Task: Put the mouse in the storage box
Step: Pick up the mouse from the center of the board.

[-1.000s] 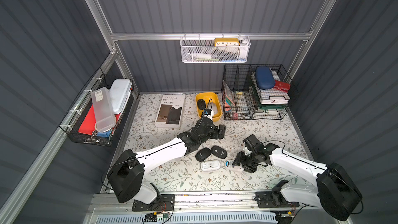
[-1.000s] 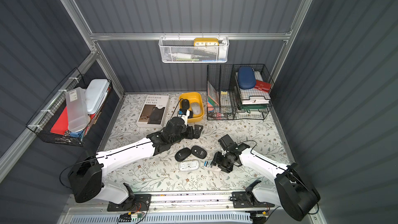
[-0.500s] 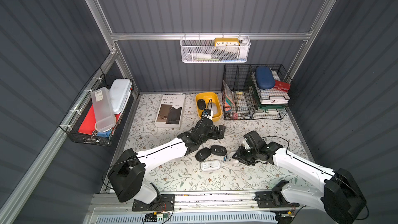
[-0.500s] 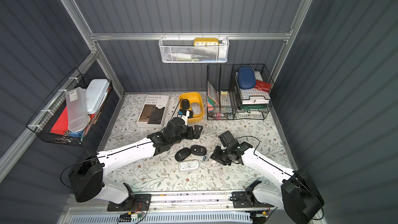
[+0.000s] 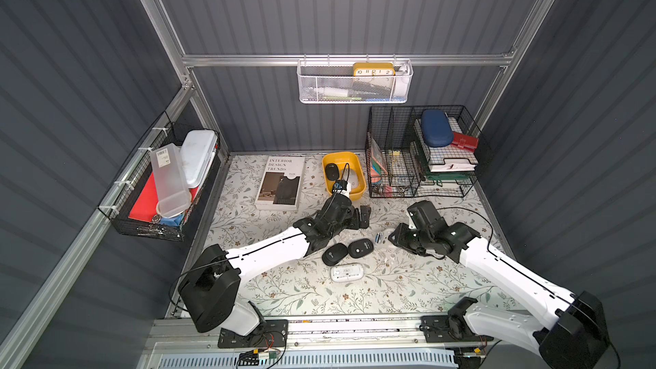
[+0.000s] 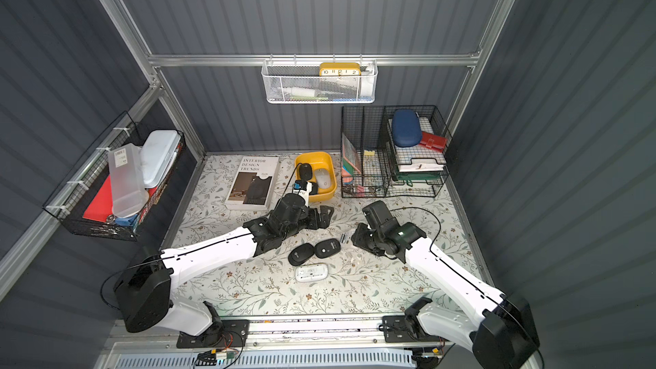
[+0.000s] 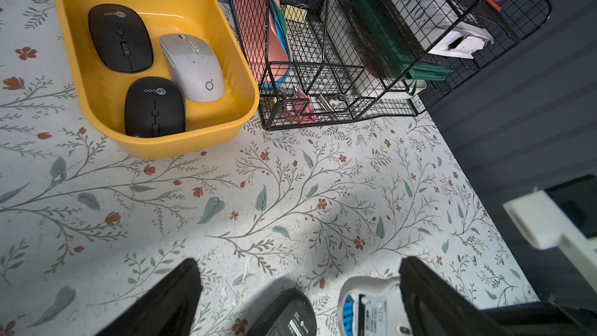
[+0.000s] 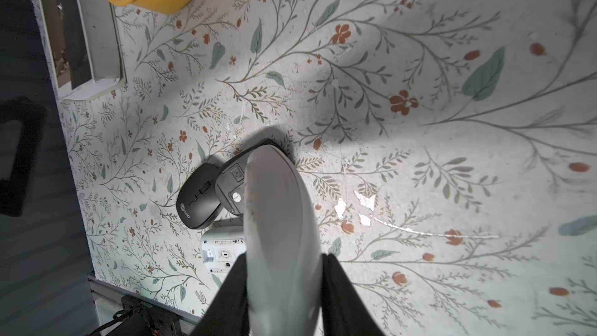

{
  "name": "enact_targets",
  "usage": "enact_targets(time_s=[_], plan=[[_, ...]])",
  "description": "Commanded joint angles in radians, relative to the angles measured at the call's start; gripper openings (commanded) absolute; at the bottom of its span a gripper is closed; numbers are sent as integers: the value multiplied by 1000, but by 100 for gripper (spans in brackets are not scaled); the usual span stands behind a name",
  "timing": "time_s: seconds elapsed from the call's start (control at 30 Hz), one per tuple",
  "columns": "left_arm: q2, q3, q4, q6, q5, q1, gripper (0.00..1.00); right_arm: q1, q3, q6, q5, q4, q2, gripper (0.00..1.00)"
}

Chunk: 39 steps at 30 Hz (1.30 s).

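The robot's right gripper holds the white mouse [image 5: 384, 236] short of the storage box, so next the left gripper grabs the mouse's loose end [image 5: 378, 237] and carries the mouse into the box.
The storage box [image 5: 359, 189] is a shallow yellow bin at the back; in the left wrist view the storage box [image 7: 155, 148] holds two black mice and a white one. My right gripper [image 5: 390, 237] is shut on a white mouse [image 8: 281, 221], held on edge just above the mat, its blue-marked underside [image 7: 368, 305] facing the left arm. My left gripper [image 5: 362, 216] stands open in front of the box with nothing between its fingers. Two black mice [image 5: 334, 253] [image 5: 361, 247] and an upturned white mouse [image 5: 346, 273] lie on the mat.
A book [image 5: 282, 181] lies left of the box. A black wire organiser [image 5: 419, 157] stands right of it. A white mesh basket [image 5: 355, 83] hangs on the back wall, and a wire shelf [image 5: 159, 186] on the left wall.
My right gripper has closed on the white mouse and carried it a little toward the back. The left arm has stayed where it was, still open.
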Motion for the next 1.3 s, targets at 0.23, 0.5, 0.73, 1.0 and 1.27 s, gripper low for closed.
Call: enact_targets(time_s=[0.23,0.5,0.73,1.0,1.27], plan=[[-187,-169,403,-129,416,171,99,-43,-10,76,70,349,-50,12],[-128,-151,540,-172,524,202,99,-54,-31,191,63,665,65,12],[-65,-107,551,-221,480,209,98,-54,-12,236,24,851,118,12],[-37,-89,632,-276,463,220,95,-45,-39,299,-71,1027,176,12],[1,-77,624,-299,455,233,96,-22,-39,274,-69,1063,151,11]])
